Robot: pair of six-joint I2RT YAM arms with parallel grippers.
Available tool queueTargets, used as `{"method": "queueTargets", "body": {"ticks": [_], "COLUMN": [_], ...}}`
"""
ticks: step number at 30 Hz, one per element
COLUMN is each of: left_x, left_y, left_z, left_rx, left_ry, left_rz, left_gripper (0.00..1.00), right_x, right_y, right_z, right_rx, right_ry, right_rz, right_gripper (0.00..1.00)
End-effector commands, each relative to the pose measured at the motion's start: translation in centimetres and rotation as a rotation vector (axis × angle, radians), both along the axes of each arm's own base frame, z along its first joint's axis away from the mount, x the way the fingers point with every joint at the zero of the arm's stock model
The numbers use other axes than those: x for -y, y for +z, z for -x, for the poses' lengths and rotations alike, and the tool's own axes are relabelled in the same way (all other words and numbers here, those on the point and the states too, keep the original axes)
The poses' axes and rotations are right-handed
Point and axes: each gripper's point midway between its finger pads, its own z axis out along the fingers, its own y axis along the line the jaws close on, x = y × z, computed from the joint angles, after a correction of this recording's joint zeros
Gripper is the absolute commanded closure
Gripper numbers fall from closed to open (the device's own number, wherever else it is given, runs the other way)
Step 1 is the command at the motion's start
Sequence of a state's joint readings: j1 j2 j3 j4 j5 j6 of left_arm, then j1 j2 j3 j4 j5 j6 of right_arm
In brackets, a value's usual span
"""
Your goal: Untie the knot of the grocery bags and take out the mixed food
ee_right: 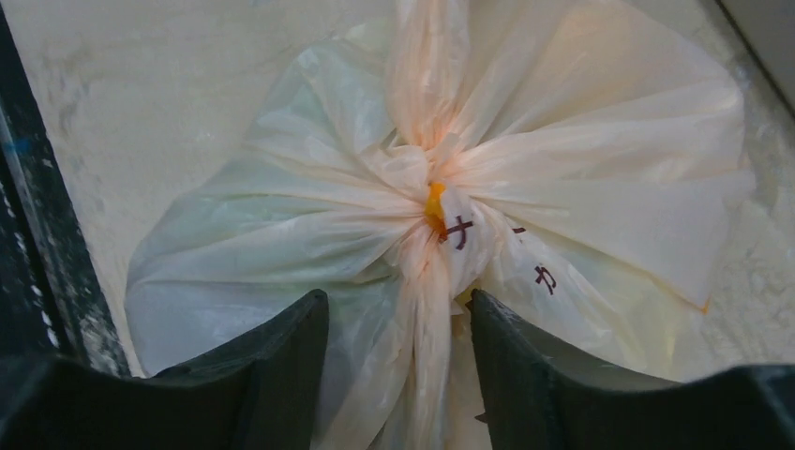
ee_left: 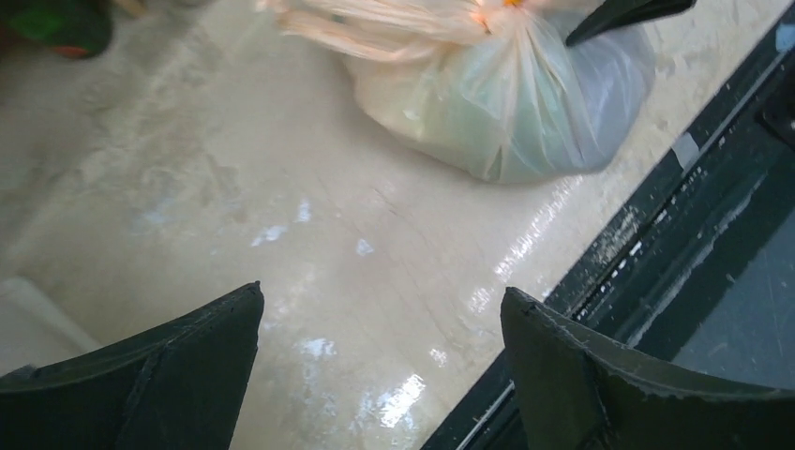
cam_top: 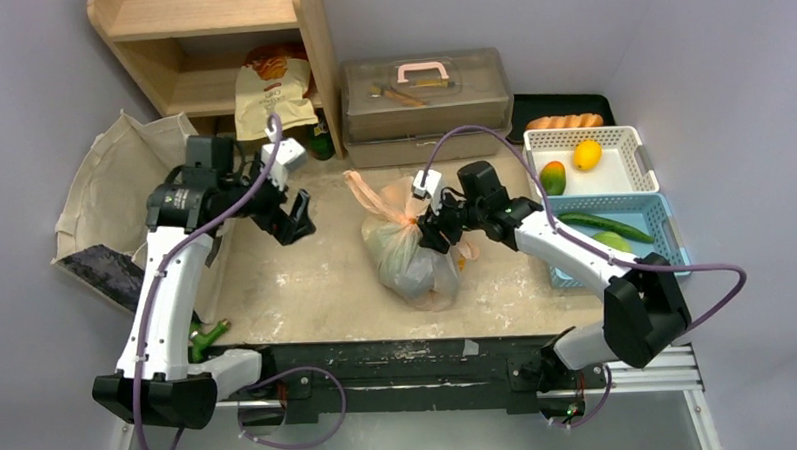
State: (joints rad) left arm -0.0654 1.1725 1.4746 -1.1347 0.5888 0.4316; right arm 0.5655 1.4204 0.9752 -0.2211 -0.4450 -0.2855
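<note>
I should first turn the bag to clear a handle piece [ee_right: 427, 323], because it runs from the knot between my right gripper's fingers. I should then pinch beside the knot [ee_right: 461, 228].
The grocery bag [cam_top: 411, 255] lies tied in the middle of the table, pale orange and crinkly. Its knot [ee_right: 433, 202] sits on top, with handle strands running away from it. My right gripper [ee_right: 397, 298] hangs right over the knot, open, with one twisted handle strand running loose between its fingers. In the top view my right gripper [cam_top: 437, 229] is at the bag's upper right. My left gripper [ee_left: 382, 291] is wide open and holds nothing, over bare table left of the bag [ee_left: 506, 103]. The mixed food shows only as greenish and dark shapes through the plastic.
A white basket [cam_top: 627, 137] with a yellow fruit [cam_top: 587, 154] and a blue basket [cam_top: 664, 216] with a cucumber [cam_top: 595, 226] stand at the right. A clear lidded box [cam_top: 425, 94] and a wooden shelf [cam_top: 313, 48] are behind, and a canvas bag [cam_top: 103, 185] lies left.
</note>
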Motion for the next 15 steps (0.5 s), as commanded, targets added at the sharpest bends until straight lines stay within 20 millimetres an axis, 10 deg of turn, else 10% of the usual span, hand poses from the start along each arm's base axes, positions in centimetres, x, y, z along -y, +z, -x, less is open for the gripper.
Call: {"method": "queueTargets", "body": {"ticks": [1, 3, 7, 15], "left_x": [2.2, 3.7, 7.6, 14.5], "left_y": [-1.8, -2.0, -2.5, -7.0], "left_z": [0.9, 1.1, 0.9, -2.8], "left_rx": [0.046, 0.087, 0.152, 0.085], "left_ry": [-0.104, -0.167, -0.302, -0.230], "left_rz": [0.012, 0.062, 0.157, 0.120], "left_gripper": [0.07, 0.07, 0.10, 0.15], "right_x": [0.7, 1.1, 1.4, 5.4], "right_y": [2.6, 4.6, 8.8, 6.3], "right_z": [1.9, 3.2, 3.8, -6.1], "right_rx": [0.100, 0.078, 0.097, -0.023], "right_ry": [0.171, 0.181, 0.153, -0.027], "right_rz": [0.044, 0.032, -0.017, 0.031], "right_gripper": [0.27, 0.11, 0.07, 0.23]}}
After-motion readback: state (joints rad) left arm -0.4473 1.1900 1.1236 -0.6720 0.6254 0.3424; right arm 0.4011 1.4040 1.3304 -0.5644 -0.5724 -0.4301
